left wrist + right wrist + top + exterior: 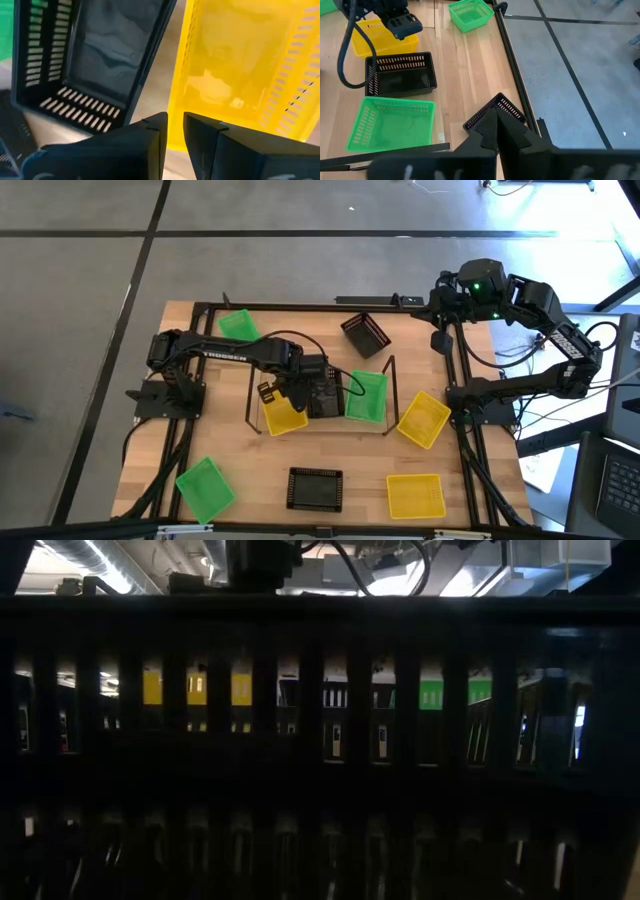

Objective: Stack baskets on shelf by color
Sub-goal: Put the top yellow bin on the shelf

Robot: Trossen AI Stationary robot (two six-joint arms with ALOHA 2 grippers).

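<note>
I should shut my left gripper and use it to push the yellow basket (284, 416) back into line, because the yellow basket is crooked and its near end (289, 429) is past the black basket's near end.
On the shelf (322, 424) sit three baskets side by side: a yellow basket (285, 418) at the left, a black basket (326, 399) in the middle and a green basket (368, 396) at the right. My left gripper (175, 129) hangs above the gap between the black basket (95, 55) and the yellow basket (240, 70). It points down and is open a narrow gap, with the yellow basket's corner showing below. My right gripper (494, 120) waits shut, high over the far right corner, above a tilted black basket (365, 335).
Loose baskets lie around the shelf: green (238, 326) at the far left, yellow (423, 419) right of the shelf, and green (205, 488), black (315, 488) and yellow (415, 496) along the near edge. A dark perforated wall (320, 790) blocks the low view.
</note>
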